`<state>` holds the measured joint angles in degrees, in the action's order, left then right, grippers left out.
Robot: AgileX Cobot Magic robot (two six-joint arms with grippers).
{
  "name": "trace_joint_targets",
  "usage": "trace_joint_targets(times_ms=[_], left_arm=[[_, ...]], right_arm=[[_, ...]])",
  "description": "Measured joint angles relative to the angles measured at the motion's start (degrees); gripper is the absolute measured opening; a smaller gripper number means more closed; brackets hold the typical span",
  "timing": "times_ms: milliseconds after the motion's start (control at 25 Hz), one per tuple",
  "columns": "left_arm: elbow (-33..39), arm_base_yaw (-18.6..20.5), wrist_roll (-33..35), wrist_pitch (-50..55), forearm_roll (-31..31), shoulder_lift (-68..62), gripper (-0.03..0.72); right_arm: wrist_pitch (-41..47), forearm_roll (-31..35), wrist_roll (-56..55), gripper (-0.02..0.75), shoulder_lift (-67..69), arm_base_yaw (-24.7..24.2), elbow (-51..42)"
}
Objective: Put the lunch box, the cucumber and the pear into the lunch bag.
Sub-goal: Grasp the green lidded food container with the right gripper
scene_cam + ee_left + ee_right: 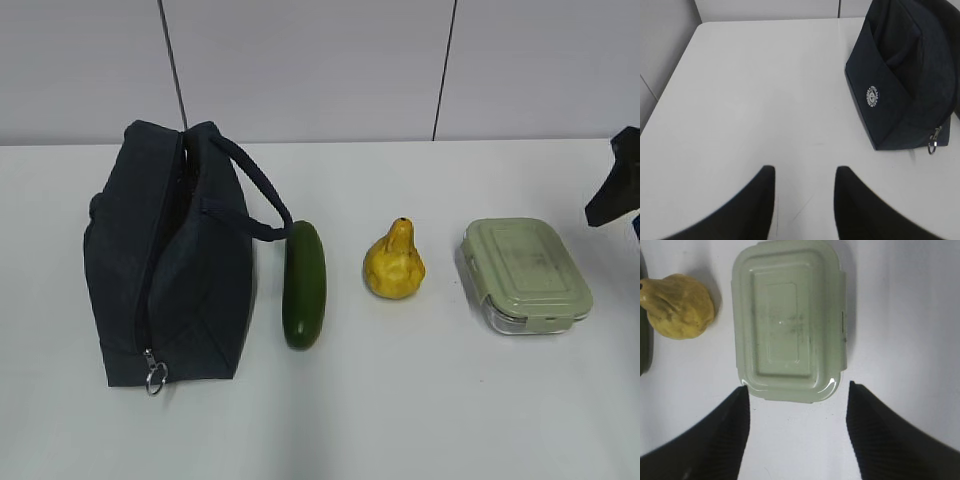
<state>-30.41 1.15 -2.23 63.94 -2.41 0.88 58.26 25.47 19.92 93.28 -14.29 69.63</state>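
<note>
The lunch box (789,322) takes up the whole gap of my open right gripper from above. My right gripper should therefore tilt and come in low at the lid's side edge (568,252).
The navy lunch bag (170,265) lies at the left, zipper with ring pull (155,377) toward the front; it also shows in the left wrist view (907,85). The cucumber (304,283) lies beside it, then the yellow pear (394,262) and the lunch box (525,273) with its sage-green lid. My right gripper (797,389) is open, hovering just short of the lunch box (789,317), fingers no wider than its near end; the pear (679,305) is to its left. It shows at the right edge of the exterior view (618,190). My left gripper (804,172) is open and empty above bare table, left of the bag.
The white table (400,420) meets a grey panelled wall at the back. In the left wrist view the table's left edge (670,95) runs diagonally. A dark sliver of the cucumber (644,340) shows at the left edge of the right wrist view.
</note>
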Motion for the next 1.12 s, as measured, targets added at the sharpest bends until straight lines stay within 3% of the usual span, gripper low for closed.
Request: trace_joint_targets(times_ms=[440,1000,1120], left_arm=[[0.0,0.0,0.0,0.0,0.0,0.0,0.239],[0.0,0.0,0.0,0.0,0.0,0.0,0.239],[0.0,0.0,0.0,0.0,0.0,0.0,0.239]], right_arm=[[0.4,7.8,6.0,0.477,8.7,-2.8,0.1],[-5.0,6.2,11.0,0.479,8.7,-2.8,3.6],[-4.8,6.2,12.7,0.514,9.0,-2.8,3.6]])
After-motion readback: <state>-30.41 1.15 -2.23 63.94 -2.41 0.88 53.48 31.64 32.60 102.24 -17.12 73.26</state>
